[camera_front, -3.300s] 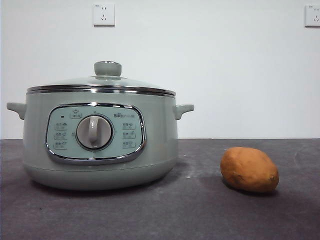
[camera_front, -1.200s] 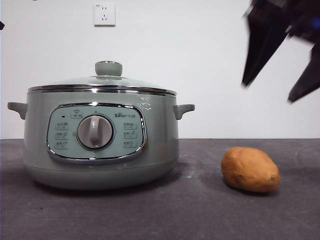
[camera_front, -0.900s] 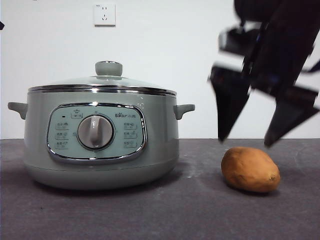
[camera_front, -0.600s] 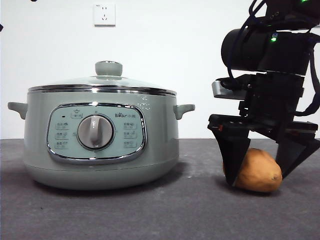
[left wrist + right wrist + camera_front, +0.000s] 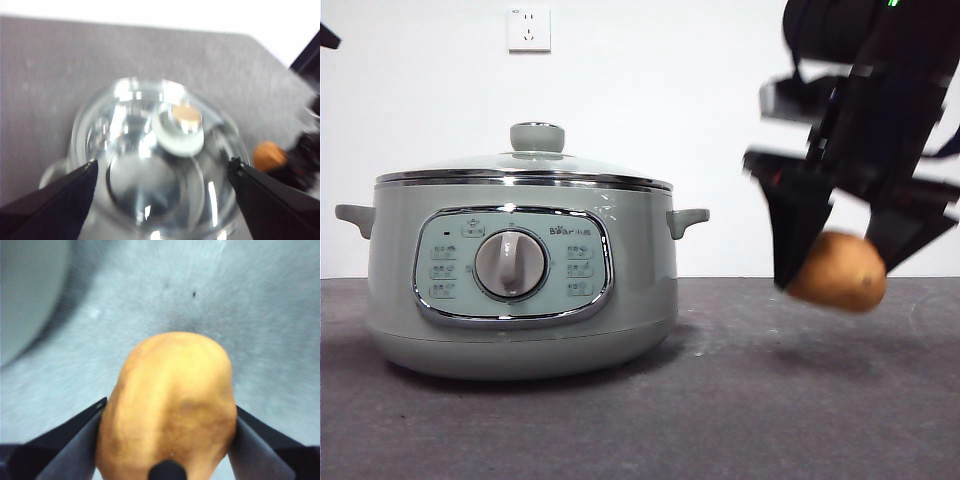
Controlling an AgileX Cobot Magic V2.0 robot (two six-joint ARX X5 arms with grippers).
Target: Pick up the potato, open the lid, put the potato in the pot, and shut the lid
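Observation:
An even seam [image 5: 523, 184] runs around the pot below the glass lid [image 5: 523, 165], so the whole lid will come away freely once the robot lifts the green knob.
My right gripper [image 5: 840, 265] is shut on the orange-brown potato [image 5: 838, 271] and holds it lifted off the table, to the right of the pot. In the right wrist view the potato [image 5: 170, 400] fills the gap between the jaws. The pale green pot [image 5: 520, 280] stands on the left with its glass lid [image 5: 525, 165] on and the green knob [image 5: 537, 136] on top. My left gripper [image 5: 162, 175] is open, high above the lid [image 5: 150, 160], with the knob [image 5: 180, 132] between its jaws' lines. The potato [image 5: 269, 155] also shows in the left wrist view.
The dark grey table [image 5: 720, 420] runs across the front. A white wall with a power socket [image 5: 528, 28] is behind. The pot's side handles [image 5: 686, 220] stick out left and right.
The right gripper came down around the potato, shut on it and has now lifted it off the table. The pot and lid have not moved.

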